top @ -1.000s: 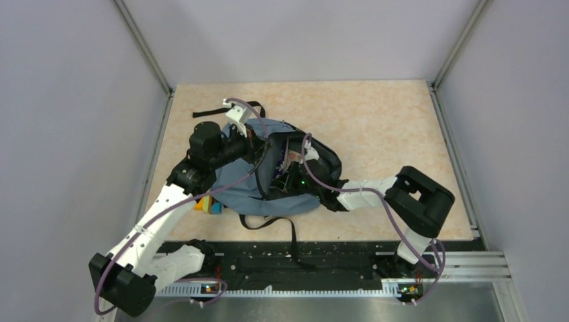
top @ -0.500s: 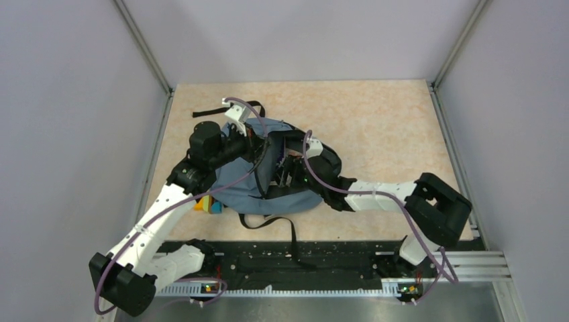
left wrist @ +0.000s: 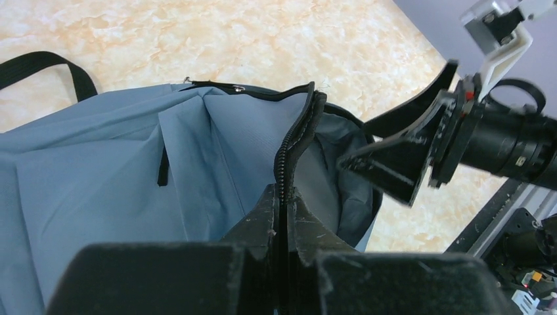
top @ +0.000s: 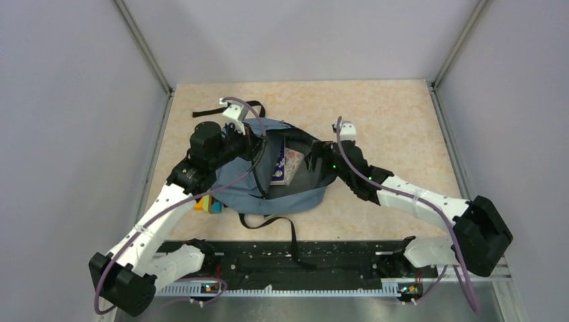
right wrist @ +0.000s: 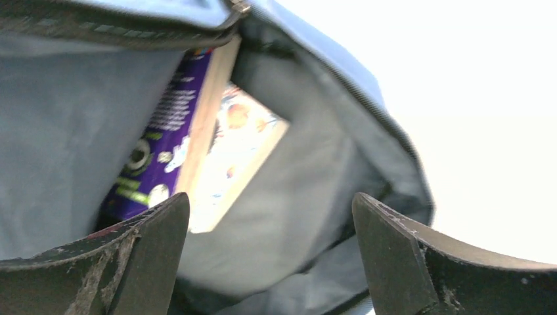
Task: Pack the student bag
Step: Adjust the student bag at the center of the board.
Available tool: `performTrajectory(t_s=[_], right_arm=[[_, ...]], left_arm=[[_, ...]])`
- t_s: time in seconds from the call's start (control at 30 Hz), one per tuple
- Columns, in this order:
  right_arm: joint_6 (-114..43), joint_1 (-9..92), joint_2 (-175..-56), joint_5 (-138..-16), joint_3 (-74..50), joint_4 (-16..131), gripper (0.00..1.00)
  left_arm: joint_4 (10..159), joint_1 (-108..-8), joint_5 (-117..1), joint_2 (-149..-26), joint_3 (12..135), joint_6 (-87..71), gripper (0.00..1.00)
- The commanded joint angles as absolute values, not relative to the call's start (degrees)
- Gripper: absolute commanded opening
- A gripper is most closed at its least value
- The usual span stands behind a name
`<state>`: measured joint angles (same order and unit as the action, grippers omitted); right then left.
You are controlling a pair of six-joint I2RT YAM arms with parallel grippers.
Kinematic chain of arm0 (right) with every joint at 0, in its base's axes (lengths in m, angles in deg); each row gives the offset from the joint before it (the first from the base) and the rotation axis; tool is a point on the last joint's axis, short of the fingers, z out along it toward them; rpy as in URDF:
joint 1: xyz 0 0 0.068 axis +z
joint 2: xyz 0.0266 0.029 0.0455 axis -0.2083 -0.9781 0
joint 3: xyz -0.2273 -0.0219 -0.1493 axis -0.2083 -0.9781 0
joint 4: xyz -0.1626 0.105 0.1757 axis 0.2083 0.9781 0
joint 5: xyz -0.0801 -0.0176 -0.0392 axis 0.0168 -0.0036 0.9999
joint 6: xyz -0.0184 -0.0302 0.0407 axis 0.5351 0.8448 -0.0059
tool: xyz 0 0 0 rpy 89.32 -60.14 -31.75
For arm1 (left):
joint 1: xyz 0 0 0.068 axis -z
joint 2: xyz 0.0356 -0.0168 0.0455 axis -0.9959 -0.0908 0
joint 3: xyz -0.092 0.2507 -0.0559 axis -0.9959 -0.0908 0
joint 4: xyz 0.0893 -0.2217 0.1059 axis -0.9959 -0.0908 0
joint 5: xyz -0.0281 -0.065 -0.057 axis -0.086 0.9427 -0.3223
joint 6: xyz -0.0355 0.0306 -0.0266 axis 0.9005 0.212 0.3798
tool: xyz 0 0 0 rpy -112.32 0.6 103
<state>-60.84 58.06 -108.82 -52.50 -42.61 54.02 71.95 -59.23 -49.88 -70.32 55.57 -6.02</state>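
Observation:
The bag's rim (top: pixel 330 180) opposite the zip edge stands free next to the open fingers of the robot's right gripper, so the gripper should now move onto that rim (right wrist: pixel 412 159) until the fingers pinch it.
The student bag (top: pixel 295 198) lies in the middle of the table, blue-grey, its mouth held agape. My left gripper (top: pixel 259 143) is shut on the bag's zip edge (left wrist: pixel 292 141) and holds that rim up. A book (top: pixel 290 166) with a purple cover and another with a pale cover lie inside against the lining (right wrist: pixel 309 170). My right gripper (right wrist: pixel 268 200) stands open and empty at the right side of the mouth (top: pixel 317 160), its fingers apart from the books (right wrist: pixel 197 131). The left wrist view also shows the right gripper (left wrist: pixel 394 167) over the opening.
Colourful blocks (top: pixel 208 204) lie by the bag's left side, under my left arm. Black straps trail toward the near edge (top: pixel 292 235) and the far left (top: pixel 211 112). Grey walls and metal rails enclose the table (top: pixel 389 121).
My right gripper has opened, let go of a book and drawn back to the right out of the bag. The book now rests inside. The left gripper has kept its hold.

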Motion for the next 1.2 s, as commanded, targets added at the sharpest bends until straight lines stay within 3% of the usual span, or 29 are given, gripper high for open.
performTrajectory(t_s=[0.0,0.23,0.37,0.47,0.53,0.63,0.7,0.83,1.17], right_arm=[[-54.8,52.3,-106.5,-50.0,-41.2,60.0,0.92],[-50.1,39.8,-112.9,-61.9,-41.0,54.6,0.92],[-46.1,38.8,-119.0,-68.3,-38.3,51.6,0.90],[-44.6,38.8,-123.0,-66.3,-35.1,50.6,0.89],[-44.1,38.8,-125.8,-63.4,-32.4,51.9,0.74],[-45.2,38.8,-127.2,-58.5,-29.3,56.1,0.20],[-46.7,38.8,-125.5,-53.4,-29.5,58.1,0.01],[-48.4,37.0,-120.7,-45.1,-31.0,62.2,0.00],[-52.3,23.8,-108.3,-45.7,-38.6,64.8,0.00]], left_arm=[[74.6,-59.2,-51.8,-68.7,56.4,-6.6,0.00],[74.5,-59.1,-51.3,-69.2,56.6,-6.7,0.00],[74.3,-59.2,-51.2,-69.4,56.7,-7.0,0.00],[74.2,-59.2,-51.2,-69.7,56.9,-7.4,0.00],[74.1,-59.2,-51.3,-70.3,57.1,-7.9,0.00],[73.9,-59.2,-51.4,-72.1,58.2,-8.1,0.00],[73.3,-59.2,-51.4,-74.7,60.2,-8.3,0.00],[70.2,-59.2,-51.6,-82.1,66.8,-8.6,0.00],[75.8,-59.1,-51.3,-96.9,78.8,-6.0,0.00]])
